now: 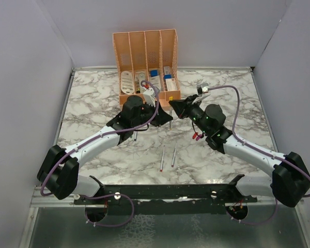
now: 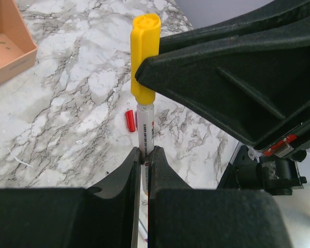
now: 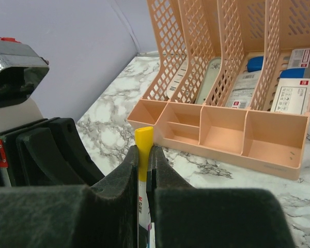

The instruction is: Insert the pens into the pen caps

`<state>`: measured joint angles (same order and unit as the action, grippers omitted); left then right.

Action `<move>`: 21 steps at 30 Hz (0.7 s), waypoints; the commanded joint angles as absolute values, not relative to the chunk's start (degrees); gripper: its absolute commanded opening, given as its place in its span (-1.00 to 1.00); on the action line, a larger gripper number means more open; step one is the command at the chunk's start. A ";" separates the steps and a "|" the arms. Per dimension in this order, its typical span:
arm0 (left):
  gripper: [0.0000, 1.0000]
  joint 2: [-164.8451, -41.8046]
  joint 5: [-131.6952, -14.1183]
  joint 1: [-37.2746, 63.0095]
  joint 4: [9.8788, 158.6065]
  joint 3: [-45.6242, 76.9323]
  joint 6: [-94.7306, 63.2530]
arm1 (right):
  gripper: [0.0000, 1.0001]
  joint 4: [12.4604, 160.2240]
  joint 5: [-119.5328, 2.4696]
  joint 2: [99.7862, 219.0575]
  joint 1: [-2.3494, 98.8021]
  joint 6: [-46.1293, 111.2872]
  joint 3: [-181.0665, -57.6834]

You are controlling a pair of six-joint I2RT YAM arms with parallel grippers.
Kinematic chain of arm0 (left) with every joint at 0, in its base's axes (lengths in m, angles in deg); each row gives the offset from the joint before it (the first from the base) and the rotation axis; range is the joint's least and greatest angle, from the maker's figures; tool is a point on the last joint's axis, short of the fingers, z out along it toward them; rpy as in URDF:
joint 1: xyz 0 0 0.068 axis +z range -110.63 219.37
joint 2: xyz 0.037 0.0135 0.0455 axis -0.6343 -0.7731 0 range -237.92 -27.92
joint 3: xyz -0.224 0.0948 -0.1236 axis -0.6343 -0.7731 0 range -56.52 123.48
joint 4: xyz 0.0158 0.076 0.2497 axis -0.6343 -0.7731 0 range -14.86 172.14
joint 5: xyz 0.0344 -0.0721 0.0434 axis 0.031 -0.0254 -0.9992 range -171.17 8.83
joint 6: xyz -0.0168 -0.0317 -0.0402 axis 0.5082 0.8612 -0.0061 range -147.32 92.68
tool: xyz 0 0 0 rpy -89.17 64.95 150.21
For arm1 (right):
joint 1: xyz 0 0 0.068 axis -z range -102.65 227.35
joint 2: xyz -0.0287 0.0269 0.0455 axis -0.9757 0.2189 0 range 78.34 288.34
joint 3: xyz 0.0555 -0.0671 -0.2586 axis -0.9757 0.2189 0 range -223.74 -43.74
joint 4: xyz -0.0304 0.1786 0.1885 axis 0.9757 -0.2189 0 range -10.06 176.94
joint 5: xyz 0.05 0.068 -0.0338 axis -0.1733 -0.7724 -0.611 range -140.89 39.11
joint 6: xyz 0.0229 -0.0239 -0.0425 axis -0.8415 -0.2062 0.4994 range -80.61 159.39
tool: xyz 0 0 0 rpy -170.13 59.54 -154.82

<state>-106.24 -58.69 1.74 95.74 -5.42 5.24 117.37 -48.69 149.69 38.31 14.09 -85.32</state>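
Note:
The yellow cap [image 2: 144, 62] is straight in line on the pen's end [image 2: 145, 107], so my right gripper should keep pushing the cap until it sits firmly, and then let go.
My left gripper [image 2: 146, 152] is shut on a grey-white pen [image 2: 145, 121] that stands up between its fingers. A yellow pen cap [image 2: 144, 54] sits on the pen's far end. My right gripper [image 3: 144, 151] is shut on that yellow cap [image 3: 143, 139], with the pen's shaft [image 3: 142, 206] running down between its fingers. From above, the left gripper [image 1: 163, 117] and right gripper [image 1: 174, 106] meet in front of the organiser. Two pens [image 1: 161, 157] [image 1: 173, 156] lie on the marble, and a third [image 1: 136, 136] lies under the left arm. A red cap [image 1: 195, 137] [image 2: 130, 120] lies below the right wrist.
A peach organiser [image 1: 144, 51] [image 3: 222, 132] with white and blue items stands at the back of the marble table [image 1: 93, 98], just behind both grippers. Grey walls close in the left, right and back. The arms' black base rail [image 1: 165, 194] runs along the near edge.

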 commanded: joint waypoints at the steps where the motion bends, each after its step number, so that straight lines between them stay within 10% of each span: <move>1: -1.00 -104.29 -62.63 1.80 98.22 -4.10 5.66 | -0.98 112.33 -51.73 149.59 37.63 13.78 -84.61; 21: -1.00 -101.84 -79.31 2.14 97.17 -2.52 1.14 | -0.98 95.74 -53.28 158.62 32.26 15.10 -91.83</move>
